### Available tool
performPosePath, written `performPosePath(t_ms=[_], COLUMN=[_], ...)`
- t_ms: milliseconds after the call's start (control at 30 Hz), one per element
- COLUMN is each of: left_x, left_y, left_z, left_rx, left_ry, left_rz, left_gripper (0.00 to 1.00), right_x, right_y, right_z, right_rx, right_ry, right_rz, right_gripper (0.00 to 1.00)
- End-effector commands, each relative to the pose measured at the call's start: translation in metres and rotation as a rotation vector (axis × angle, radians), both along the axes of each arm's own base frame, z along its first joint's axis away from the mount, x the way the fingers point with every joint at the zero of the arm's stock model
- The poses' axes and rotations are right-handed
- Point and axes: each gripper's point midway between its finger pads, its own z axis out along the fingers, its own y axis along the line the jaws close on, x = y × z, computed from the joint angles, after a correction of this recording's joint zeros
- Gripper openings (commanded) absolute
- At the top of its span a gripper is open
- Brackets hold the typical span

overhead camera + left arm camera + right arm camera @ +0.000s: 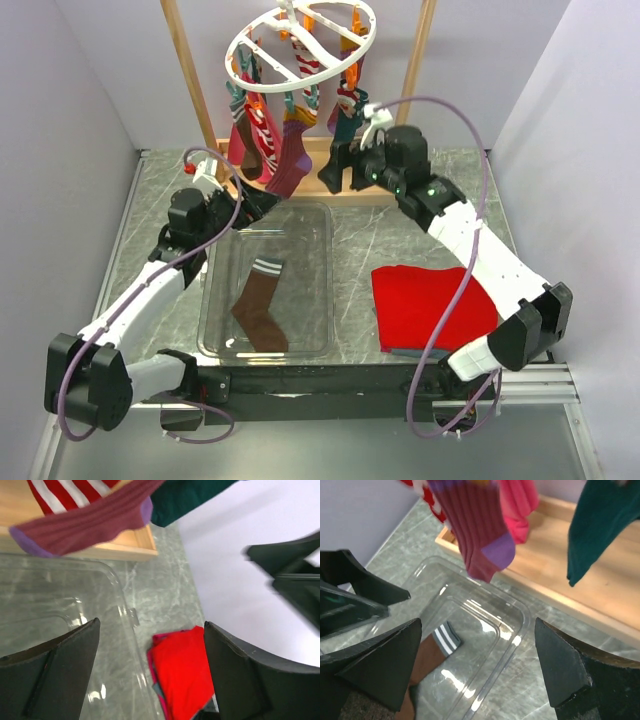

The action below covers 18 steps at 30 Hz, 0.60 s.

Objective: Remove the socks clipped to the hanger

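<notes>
The magenta-purple sock has its cuff pinched by the teal clip, so it will swing forward and stay clipped when the robot pulls its lower end.
A round white hanger holds several clipped socks: a red-and-white striped one, a magenta-purple one, a dark teal one. A brown sock with white bands lies in the clear tray. My left gripper is open just below the magenta-purple sock, with nothing between its fingers. To the right of that sock, under the teal sock, my right gripper also stands open and empty. The brown sock shows beneath it.
A wooden frame with a flat base carries the hanger at the back. A pink cloth hangs behind the socks. A red folded cloth lies right of the tray. Grey walls close in on both sides.
</notes>
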Motion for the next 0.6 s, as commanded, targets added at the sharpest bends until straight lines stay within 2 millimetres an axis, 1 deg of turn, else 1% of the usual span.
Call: performPosePath(t_ms=[0,33,67,100,133,200,233,300,333,367,400,433,467,500,533,567], left_x=[-0.017,-0.021,-0.024,-0.027,-0.031,-0.037,-0.042,-0.045,-0.049,-0.052,-0.054,-0.058,-0.061,-0.063,-0.066,-0.067], left_y=[-0.005,-0.003,-0.003,-0.002,0.000,0.000,0.001,0.002,0.003,0.002,0.002,0.002,0.002,0.002,0.003,0.004], left_z=[0.024,0.028,0.029,0.030,0.036,0.038,0.039,0.037,0.038,0.034,0.031,0.032,0.031,0.029,0.031,0.028], left_rx=[-0.105,-0.108,-0.113,-0.118,-0.126,-0.134,-0.132,-0.123,-0.122,-0.117,-0.113,-0.116,-0.116,-0.113,-0.113,-0.106], left_ry=[-0.067,-0.075,-0.076,-0.074,-0.087,-0.092,-0.091,-0.083,-0.084,-0.069,-0.063,-0.066,-0.061,-0.058,-0.066,-0.054], left_rz=[-0.040,-0.038,-0.040,-0.038,-0.035,-0.041,-0.046,-0.047,-0.050,-0.062,-0.065,-0.071,-0.078,-0.082,-0.081,-0.082], left_gripper=[0.89,0.89,0.89,0.89,0.89,0.89,0.89,0.89,0.89,0.89,0.89,0.89,0.89,0.89,0.89,0.89], right_x=[-0.011,-0.007,-0.006,-0.008,-0.004,0.000,0.008,0.017,0.025,0.030,0.032,0.039,0.043,0.049,0.055,0.059], right_y=[0.019,0.024,0.027,0.033,0.040,0.050,0.057,0.062,0.067,0.071,0.075,0.081,0.086,0.090,0.093,0.095], right_z=[0.012,0.026,0.003,-0.001,-0.013,-0.020,-0.031,-0.044,-0.062,-0.059,-0.064,-0.079,-0.074,-0.086,-0.081,-0.083], right_rx=[0.159,0.218,0.222,0.250,0.259,0.300,0.303,0.309,0.299,0.313,0.311,0.298,0.300,0.289,0.297,0.294], right_ry=[-0.119,-0.194,-0.170,-0.164,-0.153,-0.177,-0.179,-0.163,-0.141,-0.167,-0.167,-0.150,-0.161,-0.142,-0.156,-0.155], right_rz=[0.076,0.081,0.079,0.090,0.097,0.102,0.102,0.087,0.083,0.087,0.098,0.106,0.121,0.121,0.118,0.112], right_gripper=[1.00,1.00,1.00,1.00,1.00,1.00,1.00,1.00,1.00,1.00,1.00,1.00,1.00,1.00,1.00,1.00])
